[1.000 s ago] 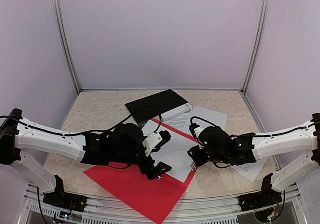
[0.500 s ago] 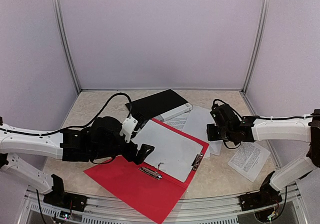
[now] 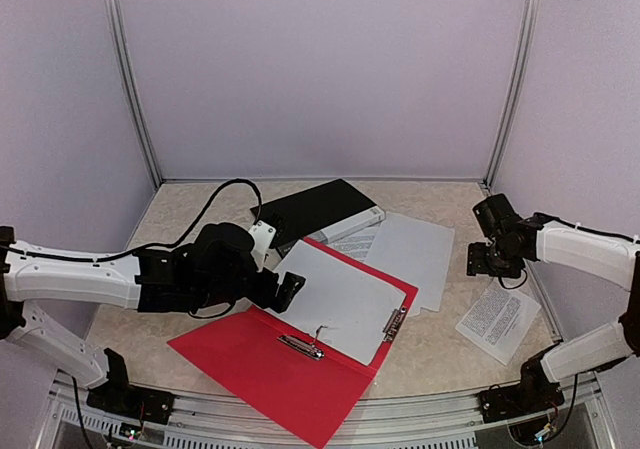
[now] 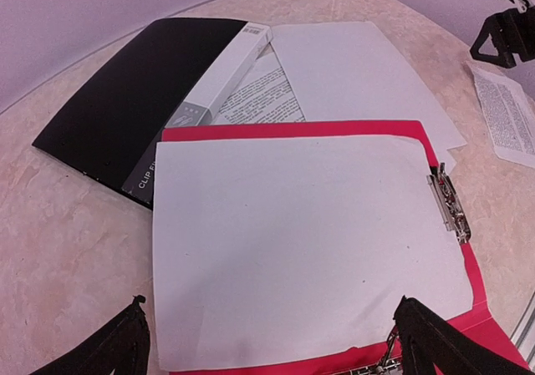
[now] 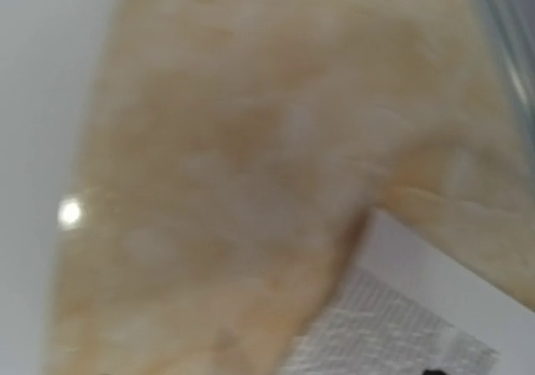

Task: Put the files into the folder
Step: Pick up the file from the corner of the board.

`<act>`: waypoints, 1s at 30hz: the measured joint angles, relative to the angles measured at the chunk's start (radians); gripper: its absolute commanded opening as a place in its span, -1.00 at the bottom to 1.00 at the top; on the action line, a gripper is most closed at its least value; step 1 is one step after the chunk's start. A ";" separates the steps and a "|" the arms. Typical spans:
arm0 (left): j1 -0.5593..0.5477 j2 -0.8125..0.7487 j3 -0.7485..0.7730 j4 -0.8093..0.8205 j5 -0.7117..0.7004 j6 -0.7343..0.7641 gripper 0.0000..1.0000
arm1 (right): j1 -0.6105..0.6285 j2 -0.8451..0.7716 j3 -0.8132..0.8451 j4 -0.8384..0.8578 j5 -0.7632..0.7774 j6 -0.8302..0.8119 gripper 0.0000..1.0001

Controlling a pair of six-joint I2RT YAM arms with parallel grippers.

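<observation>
My right gripper's open fingers are beside the small printed sheet's back corner (image 3: 496,289), which lies free, so I go on lowering toward that corner (image 5: 381,228) until they pinch it.
The red folder (image 3: 240,354) lies open at the table's front centre, metal clip (image 4: 449,208) at its right edge. One blank white file (image 4: 309,241) lies flat on its right half. More files lie outside it: a blank sheet (image 3: 412,252), a printed sheet (image 4: 261,99) partly under a box, and a small printed sheet (image 3: 497,321) at the right. My left gripper (image 3: 290,291) hovers open at the near-left edge of the filed sheet, holding nothing; its fingertips (image 4: 113,350) show at the bottom corners. My right gripper (image 3: 488,265) hangs above the table just behind the small printed sheet, fingers apart and empty.
A black folder (image 3: 312,209) lies at the back centre with a long white box (image 4: 213,87) along its right edge. Grey walls and metal posts close in the table. The right wrist view is blurred, showing beige tabletop and a corner of printed paper (image 5: 393,333).
My right arm swung from the folder's right edge out to the far right, its fingers spreading. My left arm drew back leftward, uncovering the sheet lying in the folder.
</observation>
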 measured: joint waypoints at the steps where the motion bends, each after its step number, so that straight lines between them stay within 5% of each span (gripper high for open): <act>1: 0.000 0.006 0.000 0.001 0.000 0.006 0.98 | -0.031 -0.011 -0.008 -0.004 -0.011 -0.003 0.50; 19: 0.002 0.028 0.000 0.056 0.013 0.075 0.97 | -0.286 0.186 -0.092 0.164 -0.184 -0.133 0.30; 30: 0.002 0.043 0.000 0.057 0.013 0.084 0.97 | -0.337 0.186 -0.139 0.306 -0.283 -0.168 -0.39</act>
